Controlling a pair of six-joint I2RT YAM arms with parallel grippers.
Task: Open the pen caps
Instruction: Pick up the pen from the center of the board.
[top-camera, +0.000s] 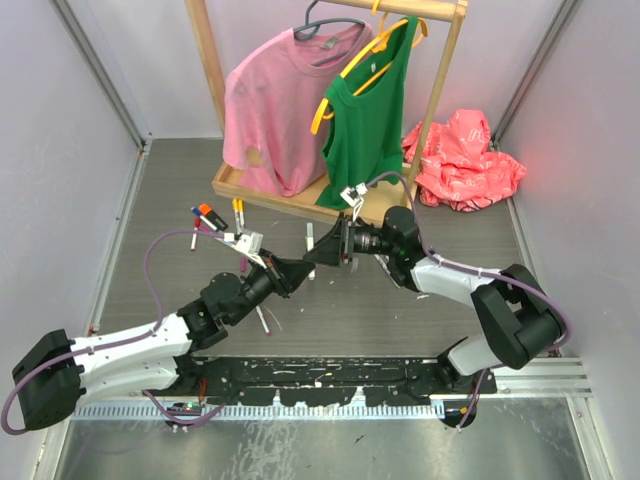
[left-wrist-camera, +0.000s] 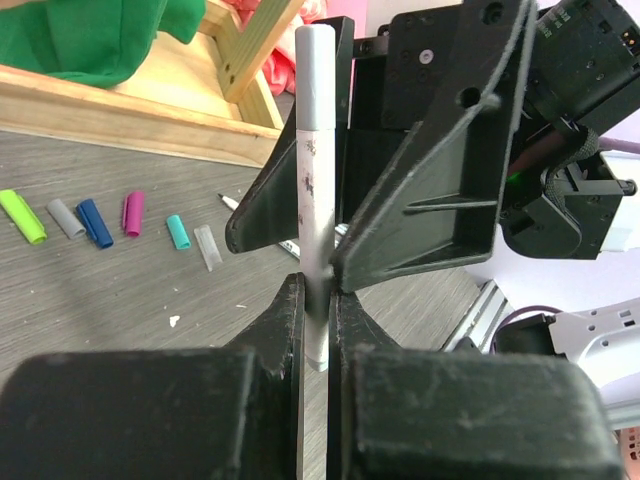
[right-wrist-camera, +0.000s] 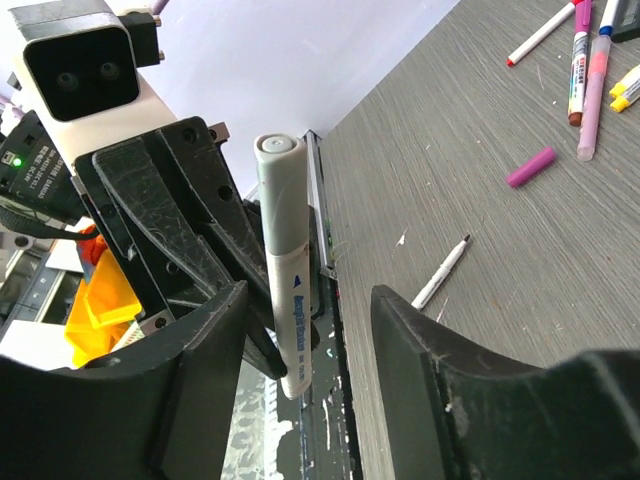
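Note:
I should first take the marker's body with my right gripper, because my left gripper is on the white marker's lower end (left-wrist-camera: 316, 345). That will free my left gripper to pull the grey cap (left-wrist-camera: 316, 76).
My left gripper (left-wrist-camera: 317, 285) is shut on the lower end of a white marker (left-wrist-camera: 314, 210) that stands upright, its grey pen cap (left-wrist-camera: 316, 70) on top. The right gripper (right-wrist-camera: 310, 310) is open, one finger on each side of this marker (right-wrist-camera: 288, 300). The marker lies close to its left finger, with a wide gap to the right one. The grey cap (right-wrist-camera: 278, 190) sticks out past those fingers. In the top view both grippers (top-camera: 305, 262) (top-camera: 335, 245) meet above the table's middle. Loose pen caps lie on the table: green (left-wrist-camera: 22, 216), grey (left-wrist-camera: 65, 217), blue (left-wrist-camera: 96, 222), magenta (left-wrist-camera: 133, 212), teal (left-wrist-camera: 177, 231), clear (right-wrist-camera: 530, 167).
A wooden clothes rack base (top-camera: 250, 190) with a pink shirt (top-camera: 275, 110) and a green top (top-camera: 370, 120) stands at the back. A red cloth (top-camera: 465, 160) lies at the back right. Several markers (top-camera: 210, 218) lie at the left, and an uncapped pen (right-wrist-camera: 440, 272) lies on the table.

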